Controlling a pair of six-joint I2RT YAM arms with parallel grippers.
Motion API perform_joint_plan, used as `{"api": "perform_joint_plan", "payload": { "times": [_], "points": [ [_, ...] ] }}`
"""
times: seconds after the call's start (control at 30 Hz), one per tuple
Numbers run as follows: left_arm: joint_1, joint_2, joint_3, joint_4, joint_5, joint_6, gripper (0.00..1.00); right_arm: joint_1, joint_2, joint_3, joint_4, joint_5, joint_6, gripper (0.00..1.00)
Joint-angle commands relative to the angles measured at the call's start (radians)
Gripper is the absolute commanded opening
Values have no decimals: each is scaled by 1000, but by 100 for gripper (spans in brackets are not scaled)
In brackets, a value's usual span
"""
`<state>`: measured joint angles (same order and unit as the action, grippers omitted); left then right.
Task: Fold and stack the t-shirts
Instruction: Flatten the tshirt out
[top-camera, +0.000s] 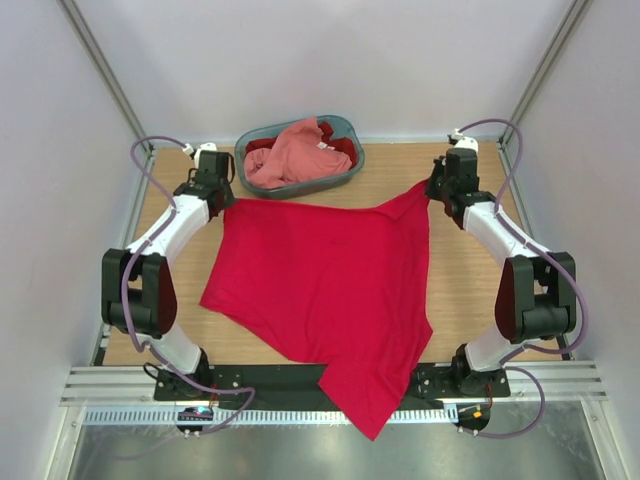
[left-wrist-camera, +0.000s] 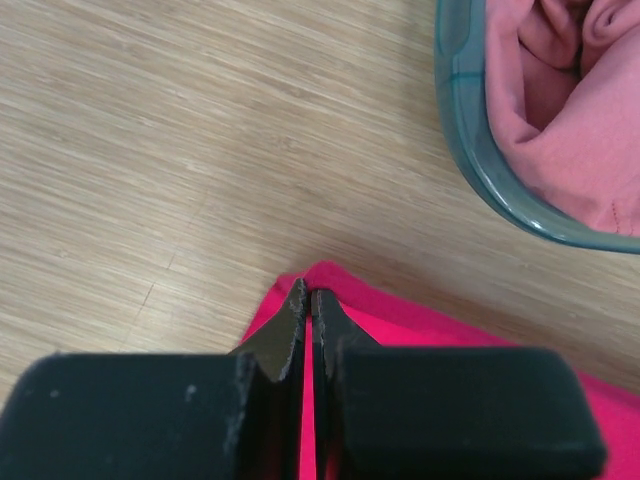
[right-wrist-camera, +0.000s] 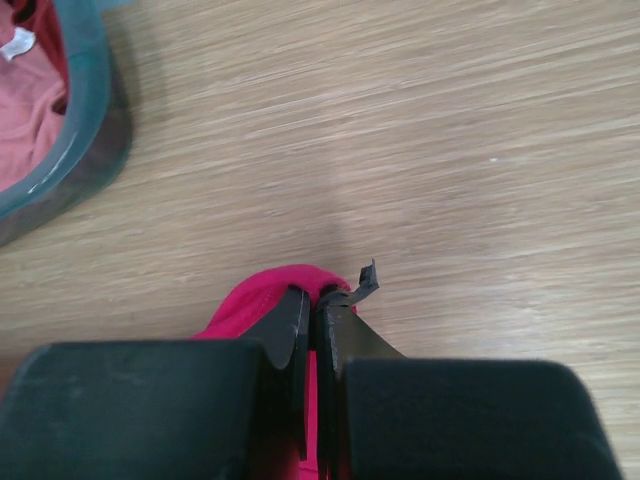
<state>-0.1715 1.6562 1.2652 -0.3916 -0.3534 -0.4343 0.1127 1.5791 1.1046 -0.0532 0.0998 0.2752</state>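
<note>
The crimson t-shirt's lower tip (top-camera: 371, 420) hangs over the near edge of the table, so the robot's left gripper and right gripper should raise the t-shirt's far corners (top-camera: 411, 202) high and shake the t-shirt out.
A bright crimson t-shirt (top-camera: 330, 290) lies spread over the middle of the table, its lower tip hanging past the near edge. My left gripper (top-camera: 222, 203) is shut on its far left corner (left-wrist-camera: 335, 285), raised above the wood. My right gripper (top-camera: 432, 190) is shut on the far right corner (right-wrist-camera: 270, 295), which bunches around the fingertips. The left gripper (left-wrist-camera: 308, 296) and the right gripper (right-wrist-camera: 315, 297) each show cloth pinched between closed jaws. A salmon pink t-shirt (top-camera: 290, 155) and a darker red one (top-camera: 342, 147) lie crumpled in the basket.
The grey-blue oval basket (top-camera: 346, 176) stands at the back centre of the table, its rim (left-wrist-camera: 470, 150) close ahead of the left gripper and its wall (right-wrist-camera: 85, 130) off to the right gripper's left. Bare wood lies on both sides of the spread shirt.
</note>
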Motion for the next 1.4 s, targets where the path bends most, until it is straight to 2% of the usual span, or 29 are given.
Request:
{"api": "perform_joint_plan", "payload": {
  "times": [0.0, 0.2, 0.5, 0.83, 1.17, 1.2, 1.37],
  "points": [
    [7, -2, 42, -23, 13, 16, 0, -24, -7, 80, -10, 14, -17, 1],
    [9, -30, 46, -58, -36, 16, 0, -25, 4, 118, -34, -26, 27, 1],
    [15, -99, 59, -104, -13, 65, 0, -25, -57, 98, -122, -121, 102, 1],
    [15, -145, 80, -141, 11, 72, 0, -24, -70, 135, -175, -107, 105, 1],
    [17, -242, 155, -188, 42, 51, 0, -27, -100, 328, -237, -104, 108, 1],
    [17, -243, 166, -193, 44, 51, 0, -25, -97, 352, -246, -62, 110, 1],
    [17, -246, 163, -210, 74, -7, 0, -24, -77, 376, -261, -57, 134, 1]
  ]
}}
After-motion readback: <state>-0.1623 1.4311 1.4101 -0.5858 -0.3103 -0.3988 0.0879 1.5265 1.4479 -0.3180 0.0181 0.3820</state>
